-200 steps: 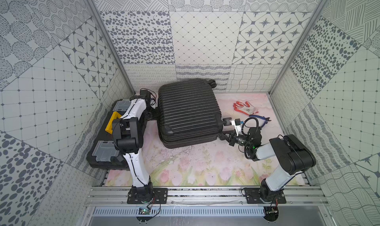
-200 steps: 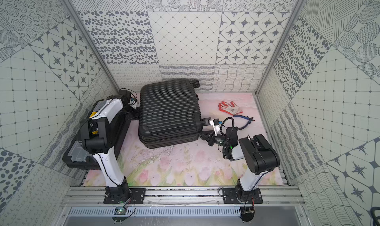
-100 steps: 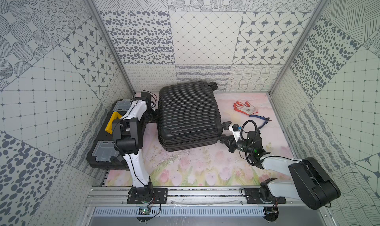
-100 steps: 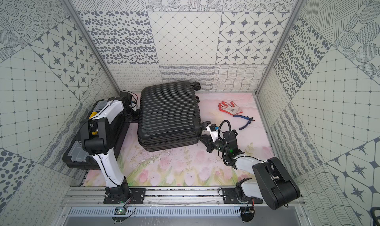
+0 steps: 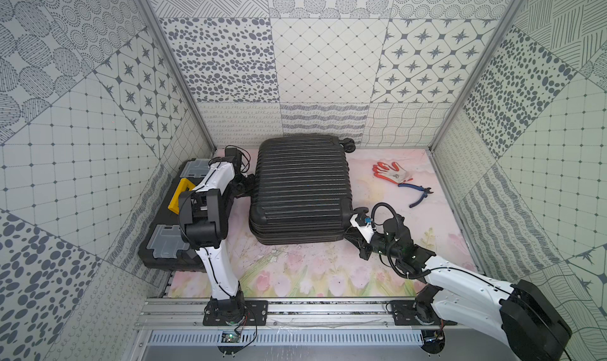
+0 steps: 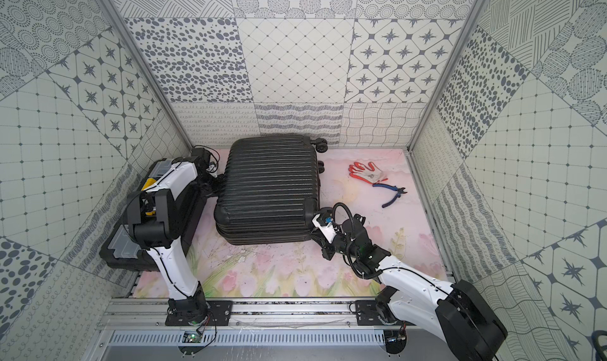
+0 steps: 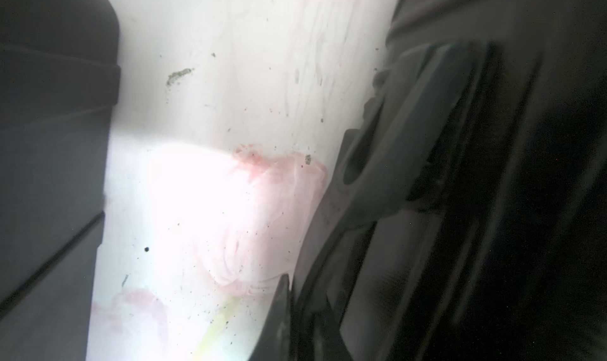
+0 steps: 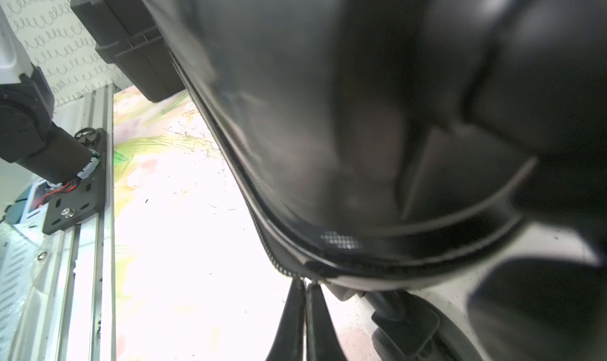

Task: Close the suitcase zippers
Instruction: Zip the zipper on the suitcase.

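Next, my right gripper draws the zipper pull, sitting where the zipper's track bends at the suitcase's wheel corner (image 5: 348, 229), round it and along the suitcase's near side (image 5: 298, 239).
The black ribbed suitcase (image 5: 302, 185) (image 6: 269, 185) lies flat, mid-floor, in both top views. My right gripper (image 5: 350, 241) (image 6: 314, 237) is at its near right corner. In the right wrist view the right gripper (image 8: 305, 279) is shut, tips at the zipper track (image 8: 262, 241), with a small shiny zipper pull pinched between them. My left gripper (image 5: 249, 182) (image 6: 219, 182) presses against the suitcase's left side. In the left wrist view the left gripper (image 7: 289, 279) is shut beside the dark shell (image 7: 492, 178); whether it pinches anything is unclear.
A black toolbox (image 5: 170, 231) (image 6: 131, 244) with a yellow handle stands along the left wall behind the left arm. A red and white glove (image 5: 391, 173) and blue-handled pliers (image 5: 415, 192) lie at the back right. A suitcase wheel (image 5: 348, 145) pokes out near the back wall.
The right arm has folded down toward the front rail. Its shut gripper slid from the suitcase's right side to the near right corner. The left arm has barely moved, but the suitcase has turned a little and shifted toward the front.
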Controlling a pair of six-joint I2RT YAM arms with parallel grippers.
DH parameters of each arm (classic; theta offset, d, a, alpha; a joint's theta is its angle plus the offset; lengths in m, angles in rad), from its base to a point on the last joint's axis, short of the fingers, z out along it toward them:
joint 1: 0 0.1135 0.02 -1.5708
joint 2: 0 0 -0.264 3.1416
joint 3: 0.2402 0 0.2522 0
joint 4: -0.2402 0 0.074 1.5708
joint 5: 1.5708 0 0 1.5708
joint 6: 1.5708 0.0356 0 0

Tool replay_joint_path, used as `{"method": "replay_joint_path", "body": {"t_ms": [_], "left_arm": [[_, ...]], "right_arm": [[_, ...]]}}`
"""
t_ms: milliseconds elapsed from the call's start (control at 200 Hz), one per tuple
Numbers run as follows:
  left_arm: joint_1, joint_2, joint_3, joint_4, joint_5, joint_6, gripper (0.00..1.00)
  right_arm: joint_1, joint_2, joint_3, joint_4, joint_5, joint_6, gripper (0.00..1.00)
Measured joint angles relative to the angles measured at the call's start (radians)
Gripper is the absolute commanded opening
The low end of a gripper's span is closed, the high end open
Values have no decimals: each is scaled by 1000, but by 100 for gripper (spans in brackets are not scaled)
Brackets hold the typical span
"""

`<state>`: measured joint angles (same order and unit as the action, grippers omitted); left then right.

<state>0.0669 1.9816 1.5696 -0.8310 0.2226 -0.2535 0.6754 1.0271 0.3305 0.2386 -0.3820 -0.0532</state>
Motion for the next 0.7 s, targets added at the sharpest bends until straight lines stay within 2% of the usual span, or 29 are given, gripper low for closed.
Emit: {"method": "replay_joint_path", "body": {"t_ms": [375,595,700], "left_arm": [[-4,-26,-52,53,8,-28,0],[-30,-84,-137,106,13,-82,0],[-50,-126,-195,151,0,-130,0]], "right_arm": [[156,85,142,-154,80,-94,0],[177,150,204,-187,71,-80,0],[137,146,205,-194,61,-53,0]]}}
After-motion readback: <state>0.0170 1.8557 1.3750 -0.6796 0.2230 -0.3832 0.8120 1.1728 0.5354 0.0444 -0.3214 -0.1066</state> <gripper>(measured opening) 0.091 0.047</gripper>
